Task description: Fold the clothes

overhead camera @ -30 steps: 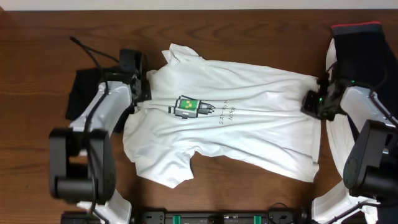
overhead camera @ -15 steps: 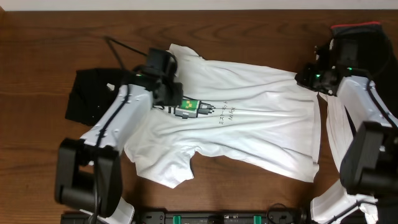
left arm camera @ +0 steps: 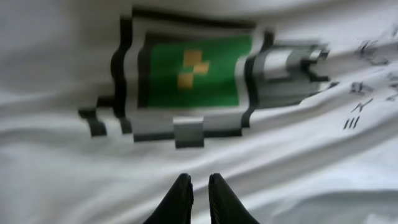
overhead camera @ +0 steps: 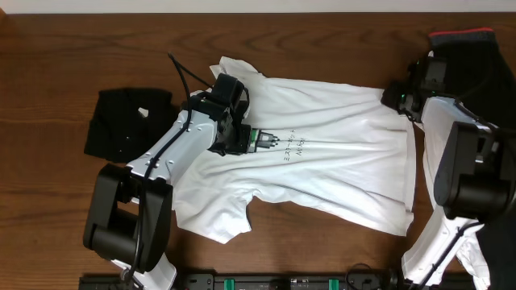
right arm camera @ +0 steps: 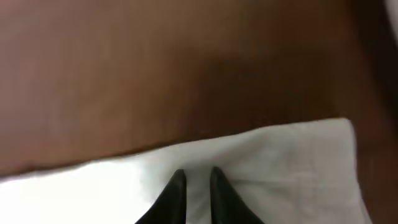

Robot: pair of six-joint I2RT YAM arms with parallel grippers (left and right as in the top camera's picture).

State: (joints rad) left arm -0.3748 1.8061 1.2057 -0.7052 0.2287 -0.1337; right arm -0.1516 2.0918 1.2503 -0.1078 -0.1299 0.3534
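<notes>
The white T-shirt's body (overhead camera: 347, 137) is wrinkled next to the print. Next, my right gripper leaves the T-shirt's corner and pulls the middle of the T-shirt's far edge (overhead camera: 322, 83) away.
A white T-shirt (overhead camera: 339, 153) lies spread and wrinkled on the wooden table, its green and grey pixel print (overhead camera: 262, 141) at chest height. My left gripper (overhead camera: 240, 135) hovers over that print, fingers nearly together and empty; in the left wrist view the tips (left arm camera: 199, 182) sit just below the print (left arm camera: 186, 78). My right gripper (overhead camera: 397, 97) is at the shirt's far right corner. In the right wrist view its tips (right arm camera: 196, 175) are close together over the white cloth (right arm camera: 280, 162) near its edge, with nothing seen pinched.
A folded black garment (overhead camera: 121, 121) lies left of the shirt. A dark garment with a red band (overhead camera: 472, 56) lies at the far right corner. White cloth (overhead camera: 431, 177) hangs by the right arm. Bare wood (right arm camera: 155, 68) lies beyond the shirt's edge.
My left gripper moved right from the shirt's left shoulder to over the print. My right gripper moved away from the shirt's right edge up to its far right corner.
</notes>
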